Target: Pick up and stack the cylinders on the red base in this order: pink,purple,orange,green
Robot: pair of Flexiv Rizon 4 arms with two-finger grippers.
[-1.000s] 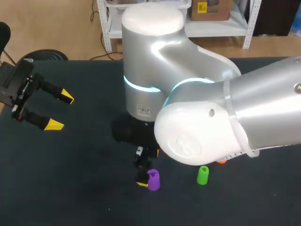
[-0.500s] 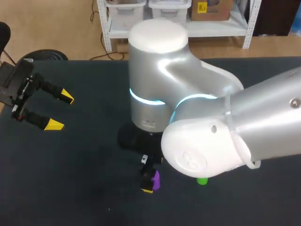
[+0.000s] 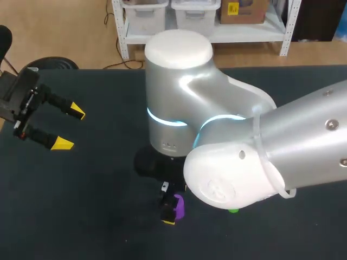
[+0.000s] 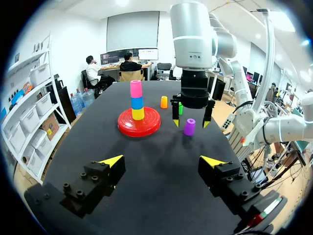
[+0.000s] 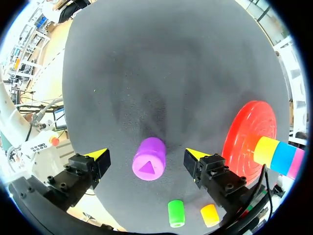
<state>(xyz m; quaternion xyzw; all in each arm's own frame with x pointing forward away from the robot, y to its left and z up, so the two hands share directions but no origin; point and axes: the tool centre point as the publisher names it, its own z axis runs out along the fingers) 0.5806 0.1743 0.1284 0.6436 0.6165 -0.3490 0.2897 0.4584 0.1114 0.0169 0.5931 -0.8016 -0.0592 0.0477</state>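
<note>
I expect the purple cylinder (image 5: 149, 159) to slide partly over the pink one when I lower it, because the yellow and blue bands (image 5: 272, 153) look stubbier than loose cylinders.
The purple cylinder (image 5: 148, 165) stands upright on the black table between the fingers of my right gripper (image 5: 146, 154), which is open with a gap on each side. In the left wrist view that gripper (image 4: 190, 122) hangs straight down over the purple cylinder (image 4: 189, 127). The red base (image 4: 139, 125) holds a stack: yellow at the bottom, blue, then pink (image 4: 136, 88) on top. To the right of the right gripper stand the orange cylinder (image 4: 164, 102) and the green cylinder (image 4: 180, 107). My left gripper (image 3: 69, 128) is open and empty at the table's left side.
My right arm's big elbow (image 3: 227, 162) covers the middle of the head view, hiding the red base and most of the green cylinder (image 3: 233, 209). The black table (image 4: 146, 166) lies bare between the left gripper and the base.
My right arm has shifted and its gripper has come down around the purple cylinder. The elbow now hides nearly all of the green cylinder in the head view. The left arm has stayed still.
</note>
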